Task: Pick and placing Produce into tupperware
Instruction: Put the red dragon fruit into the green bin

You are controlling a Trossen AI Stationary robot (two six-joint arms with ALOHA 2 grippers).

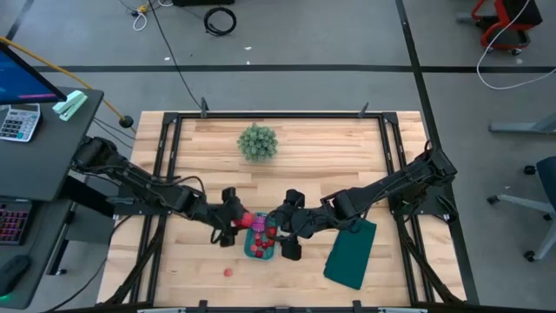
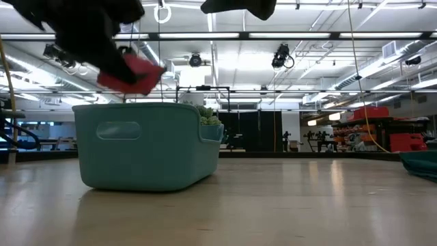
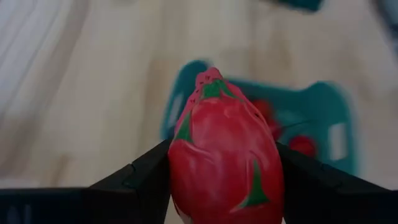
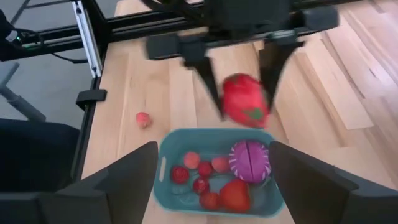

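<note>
The purple round piece (image 4: 250,160) takes up the tub's far end, so next my left gripper moves the large red piece back to the tub's near end (image 4: 176,160) before it opens.
The teal tub (image 1: 261,245) stands on the table's near middle, with several red and pink pieces and a purple round piece (image 4: 249,160) inside. My left gripper (image 1: 241,222) hovers at the tub's left rim, shut on a large red piece with green marks (image 3: 224,155). In the low view that piece (image 2: 130,74) hangs above the tub (image 2: 147,143). My right gripper (image 4: 214,186) is open and raised just right of the tub (image 4: 214,171). One small pink piece (image 1: 228,272) lies loose on the wood, near-left of the tub. My left gripper pinches the red piece by its two long sides (image 3: 177,168), one finger (image 3: 146,171) on each side. The fingers slant down from the table's left and lie along the piece. It is lifted clear, above the tub's left rim.
A spiky green ball plant (image 1: 258,142) sits toward the far edge. A flat dark-green slab (image 1: 352,252) lies right of the tub, under the right arm. Black frame rails (image 1: 169,148) run along the table's sides. Bare wood lies near-left, around the loose piece (image 4: 143,119).
</note>
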